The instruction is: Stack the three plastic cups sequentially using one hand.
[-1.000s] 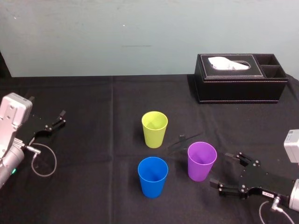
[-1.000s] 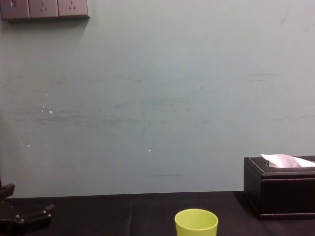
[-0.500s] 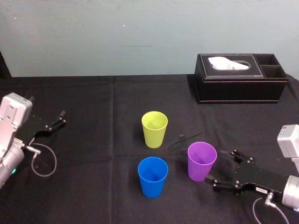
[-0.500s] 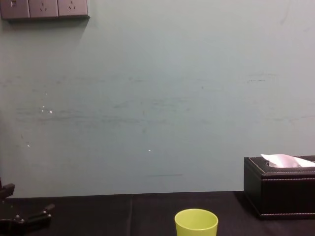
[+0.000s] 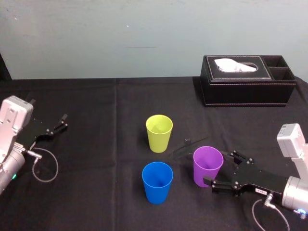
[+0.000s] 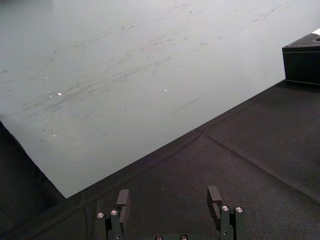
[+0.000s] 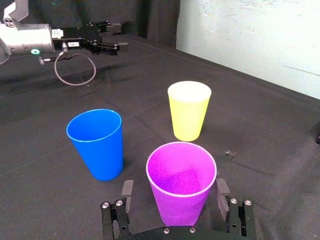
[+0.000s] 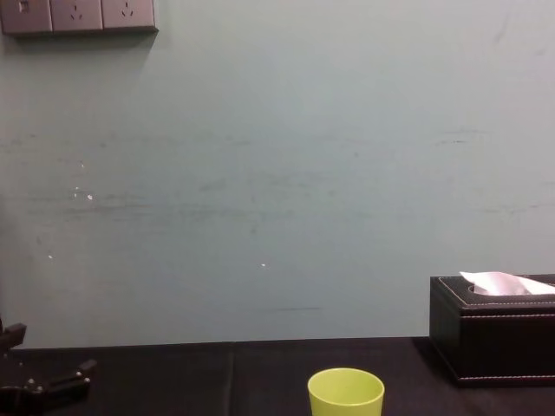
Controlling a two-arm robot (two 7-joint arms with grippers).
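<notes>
The purple cup (image 7: 181, 186) gets thinner down to a narrow base (image 7: 181, 219), so it will go deep into the lime cup when I lower it, and its rim will stay above.
Three plastic cups stand upright on the black table (image 5: 96, 106). The lime yellow-green cup (image 5: 159, 133) (image 7: 189, 111) (image 8: 346, 394) is farthest back. The blue cup (image 5: 157, 182) (image 7: 96, 144) stands in front of it. To the right of the blue one is the purple cup (image 5: 208, 166) (image 7: 181, 182). My right gripper (image 5: 219, 168) (image 7: 175, 195) is open, low at the table, with one finger on each side of the purple cup's lower half and a small gap on both sides. My left gripper (image 5: 62, 121) (image 6: 169, 200) is parked open at the far left.
A black tissue box (image 5: 248, 86) (image 8: 494, 338) sits at the back right against the pale wall. A cable loop (image 5: 45, 166) lies by the left arm. A small dark object (image 5: 187, 142) rests on the cloth between the lime and purple cups.
My right gripper has slid left along the table, from right of the purple cup to around it, still open. The cups and left arm have not moved.
</notes>
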